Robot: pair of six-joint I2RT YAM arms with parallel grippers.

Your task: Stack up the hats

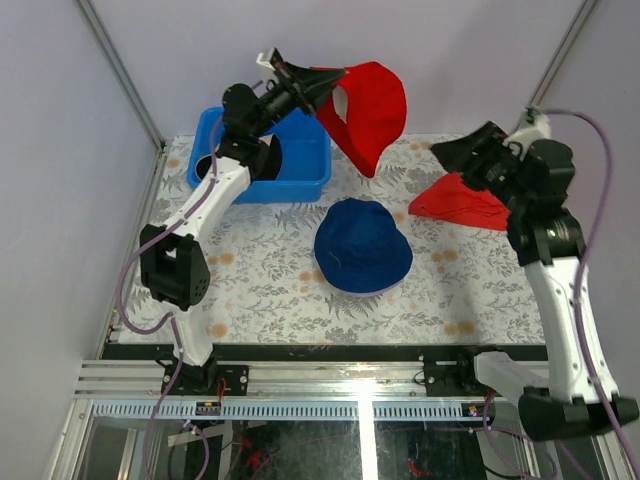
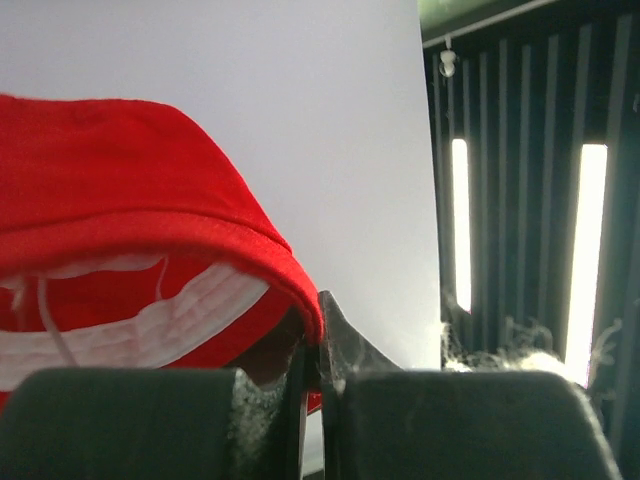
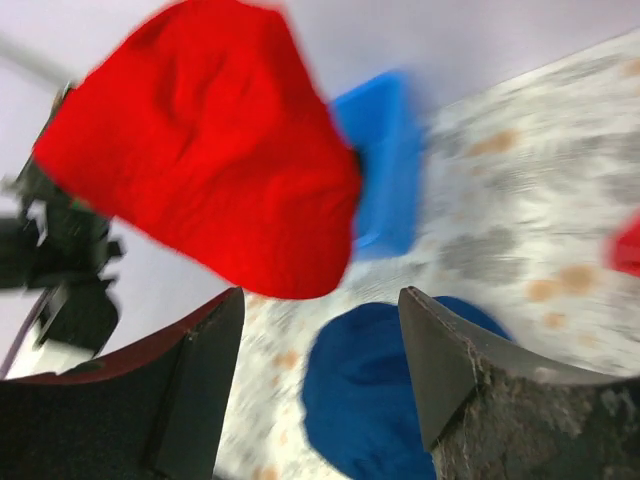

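I should turn the red hat top-up with my left gripper and lower it over the navy blue hat (image 1: 362, 242), as it hangs edgewise, its opening (image 1: 341, 104) toward my left arm.
My left gripper (image 1: 322, 84) is raised high over the table's back and is shut on the brim of the red hat (image 1: 372, 108), which hangs open to the right of it. In the left wrist view the red hat (image 2: 120, 200) has its brim pinched between the jaws of the left gripper (image 2: 318, 352). The navy blue hat (image 1: 362, 246) lies crown up on the table's middle. My right gripper (image 1: 462, 156) is open and empty, hovering at the right. Its wrist view shows the right gripper (image 3: 320, 310), the red hat (image 3: 210, 150) and the navy hat (image 3: 400, 400). The black and beige hat is partly in view in the blue bin.
A blue plastic bin (image 1: 270, 155) stands at the back left, under my left arm; it also shows in the right wrist view (image 3: 385, 160). A flat red cloth (image 1: 462, 203) lies at the right, below my right gripper. The table has a floral cover (image 1: 260, 270).
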